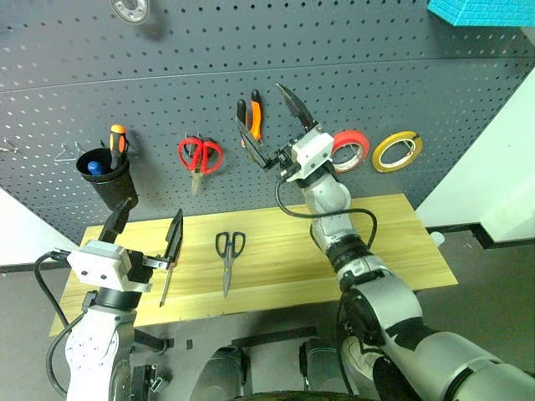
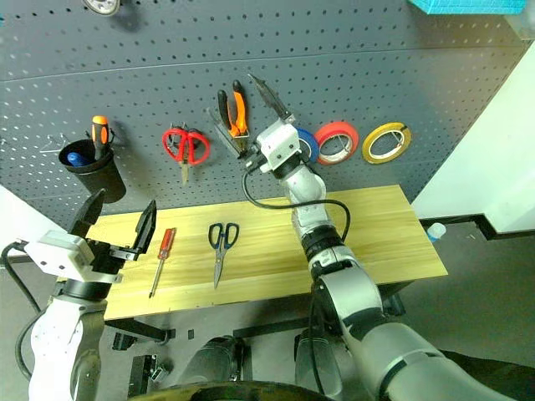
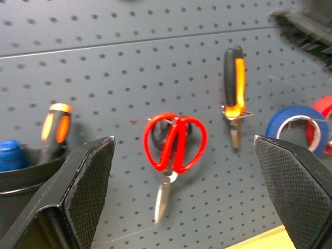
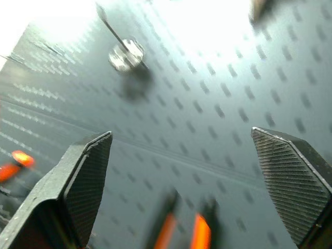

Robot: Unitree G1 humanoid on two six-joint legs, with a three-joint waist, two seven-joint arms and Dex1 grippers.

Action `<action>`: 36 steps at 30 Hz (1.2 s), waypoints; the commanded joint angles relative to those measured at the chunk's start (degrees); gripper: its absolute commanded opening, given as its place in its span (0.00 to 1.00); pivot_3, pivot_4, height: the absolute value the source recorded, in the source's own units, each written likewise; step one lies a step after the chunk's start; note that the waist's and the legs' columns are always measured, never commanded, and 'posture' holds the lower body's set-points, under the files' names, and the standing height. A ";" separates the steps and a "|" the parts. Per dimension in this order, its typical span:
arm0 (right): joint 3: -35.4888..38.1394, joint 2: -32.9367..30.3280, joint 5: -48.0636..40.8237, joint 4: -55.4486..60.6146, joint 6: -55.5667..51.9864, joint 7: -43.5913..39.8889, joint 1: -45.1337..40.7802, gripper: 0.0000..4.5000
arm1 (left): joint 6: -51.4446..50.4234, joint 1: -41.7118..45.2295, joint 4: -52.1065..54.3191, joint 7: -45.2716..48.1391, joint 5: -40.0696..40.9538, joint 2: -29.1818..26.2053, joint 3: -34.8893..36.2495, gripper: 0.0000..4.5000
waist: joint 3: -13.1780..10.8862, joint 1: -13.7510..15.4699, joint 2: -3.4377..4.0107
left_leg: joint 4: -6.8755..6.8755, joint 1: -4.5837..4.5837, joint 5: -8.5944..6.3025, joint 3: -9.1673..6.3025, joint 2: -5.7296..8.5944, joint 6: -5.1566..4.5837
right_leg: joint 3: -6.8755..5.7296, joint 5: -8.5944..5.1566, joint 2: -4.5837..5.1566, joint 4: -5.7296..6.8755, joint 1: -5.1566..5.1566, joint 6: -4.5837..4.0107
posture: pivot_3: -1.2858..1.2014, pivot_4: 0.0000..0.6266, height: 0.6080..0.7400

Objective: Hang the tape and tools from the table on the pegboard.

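The orange-handled screwdriver's handle [image 1: 118, 139] sticks up above the black cup's rim, so the red-handled screwdriver [image 1: 169, 278] will also stand with its handle up when I lower it into the cup.
On the dark grey pegboard [image 1: 376, 75] the yellow tape [image 1: 396, 150] hangs at the right. The orange-and-black pliers [image 1: 249, 117] hang near the middle. My right gripper [image 1: 272, 125] is raised against the board just right of the pliers, open, with nothing between its fingers. The dark-handled scissors [image 1: 229, 251] lie on the light wooden table [image 1: 393, 225]. The red-handled screwdriver [image 2: 163, 255] lies to their left. My left gripper [image 2: 117, 221] hovers open and empty over the table's left end, beside the screwdriver.
A black cup [image 1: 107, 175] on the board holds an orange-handled screwdriver [image 1: 117, 142]. Red-handled scissors [image 1: 199, 156], a blue roll [image 2: 308, 144] and a red roll [image 1: 351, 149] also hang there. A silver disc [image 1: 129, 8] sits at the board's top.
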State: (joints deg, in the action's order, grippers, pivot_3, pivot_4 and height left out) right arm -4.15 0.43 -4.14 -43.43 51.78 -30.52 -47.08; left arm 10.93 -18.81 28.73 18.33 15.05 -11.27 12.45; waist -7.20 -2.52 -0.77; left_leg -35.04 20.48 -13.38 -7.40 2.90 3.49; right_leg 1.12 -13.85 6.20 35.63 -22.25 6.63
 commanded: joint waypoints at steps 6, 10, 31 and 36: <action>-7.43 -11.24 -5.93 28.49 -31.71 -12.81 16.77 0.99 | -14.06 1.99 -5.38 -9.02 -10.02 1.59 -4.14 1.00 | 1.31 1.35 0.15 | -0.05 0.01 -0.01 -0.20 -0.10 0.00 | 0.14 0.01 -0.29 -0.27 0.21 -0.02 | 0.53 0.00 0.99; -8.70 -17.71 -7.20 32.37 -41.93 -18.78 22.20 0.99 | -26.90 7.55 -10.27 -13.93 -10.72 5.16 -6.50 1.00 | 1.59 2.01 0.22 | -0.02 0.03 -0.02 -0.19 -0.12 -0.02 | 0.14 0.01 -0.32 -0.27 0.16 -0.02 | 0.52 0.00 0.99; -4.19 -28.60 -5.62 33.68 -47.45 -22.54 28.42 0.99 | -65.34 43.79 -49.63 -23.03 -15.64 13.14 -12.57 1.00 | 1.86 -1.85 0.08 | -0.11 0.10 -0.04 -0.10 -0.10 -0.05 | 0.13 0.21 -0.32 -0.49 0.26 0.37 | 0.45 0.00 0.99; -4.72 -31.44 -7.28 35.08 -50.69 -27.22 29.83 0.99 | -66.38 47.30 -56.41 -24.74 -15.95 13.11 -11.74 1.00 | 1.88 -3.11 0.04 | -0.13 0.11 -0.05 -0.11 -0.11 -0.04 | 0.12 0.23 -0.31 -0.50 0.27 0.43 | 0.45 0.00 0.99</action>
State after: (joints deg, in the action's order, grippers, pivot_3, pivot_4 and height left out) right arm -9.91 -29.63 -10.14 -10.31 1.80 -55.81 -17.64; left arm -55.51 26.75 -26.88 -5.62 -0.50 2.02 0.06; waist -5.32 -5.63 -0.73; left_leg -35.17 20.59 -13.43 -7.51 2.79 3.45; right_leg 1.24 -13.62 5.90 35.13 -21.98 7.07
